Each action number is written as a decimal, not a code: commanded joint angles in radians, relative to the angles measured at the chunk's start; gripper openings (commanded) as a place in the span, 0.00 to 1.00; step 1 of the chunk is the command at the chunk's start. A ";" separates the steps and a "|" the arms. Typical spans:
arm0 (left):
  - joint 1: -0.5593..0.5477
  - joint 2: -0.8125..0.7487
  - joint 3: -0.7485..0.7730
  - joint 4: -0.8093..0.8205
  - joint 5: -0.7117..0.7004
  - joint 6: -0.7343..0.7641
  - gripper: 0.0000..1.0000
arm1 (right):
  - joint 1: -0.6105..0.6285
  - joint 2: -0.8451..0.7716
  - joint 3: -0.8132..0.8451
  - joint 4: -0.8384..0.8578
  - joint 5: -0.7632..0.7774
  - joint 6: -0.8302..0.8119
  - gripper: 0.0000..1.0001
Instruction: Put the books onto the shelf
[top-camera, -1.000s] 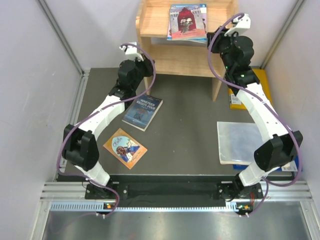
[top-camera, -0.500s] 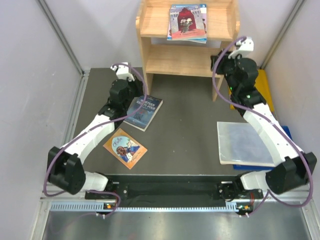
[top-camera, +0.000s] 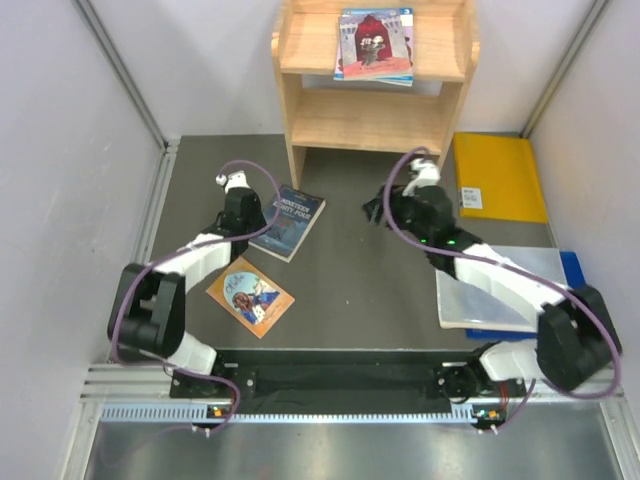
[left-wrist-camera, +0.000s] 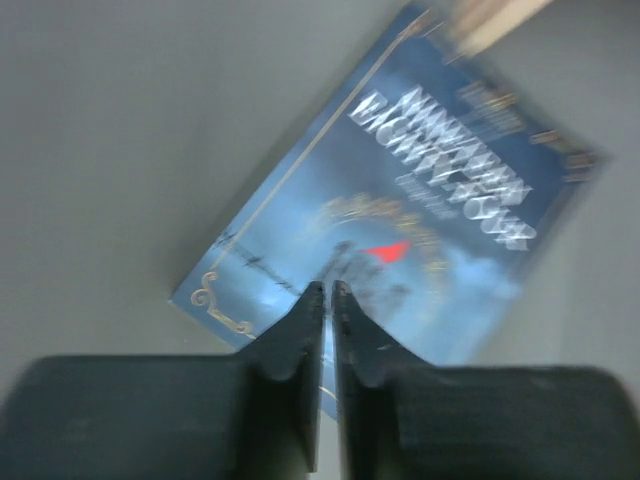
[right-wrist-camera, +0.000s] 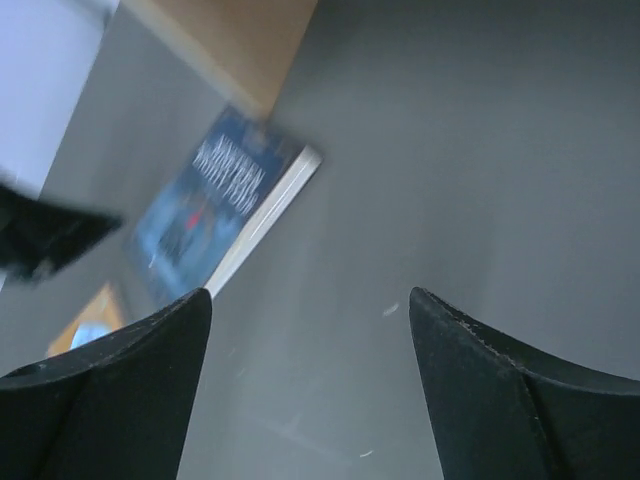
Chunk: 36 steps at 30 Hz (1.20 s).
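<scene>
My right gripper should grab the dark blue book, which lies crooked at the foot of the shelf's side panel (top-camera: 297, 186), by its page edge (top-camera: 309, 232) and tilt it up so that my left gripper can take it.
The dark blue book (top-camera: 290, 222) lies flat on the grey table in front of the shelf (top-camera: 372, 122). My left gripper (top-camera: 254, 214) hovers at that book's left edge. In the left wrist view its jaws (left-wrist-camera: 327, 287) are shut with nothing between them, above the blurred blue cover (left-wrist-camera: 440, 215). An orange book (top-camera: 250, 296) lies nearer the arm bases. Two or more books (top-camera: 375, 44) are stacked on the shelf's top tier. My right gripper (top-camera: 375, 210) is low over bare table, right of the blue book, and stands open (right-wrist-camera: 308, 295) and empty; the blue book (right-wrist-camera: 222, 205) shows beyond its left finger.
A yellow folder (top-camera: 498, 178) lies right of the shelf. A clear plastic sheet (top-camera: 488, 285) rests over something blue (top-camera: 570, 268) at the right, under my right arm. Pale walls and metal posts close in the table on three sides.
Both arms have come down from shelf height to the table. The left gripper sank to the dark blue book's edge. The right gripper swung left and down, and its jaws opened wide.
</scene>
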 joint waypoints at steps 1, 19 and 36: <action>0.033 0.089 0.067 -0.032 0.023 -0.032 0.00 | 0.114 0.165 0.006 0.160 -0.091 0.121 0.81; 0.088 0.391 0.245 -0.138 0.147 0.005 0.00 | 0.150 0.846 0.337 0.527 -0.399 0.511 0.84; 0.088 0.425 0.216 -0.103 0.256 0.005 0.00 | 0.213 0.865 0.500 0.485 -0.337 0.439 0.73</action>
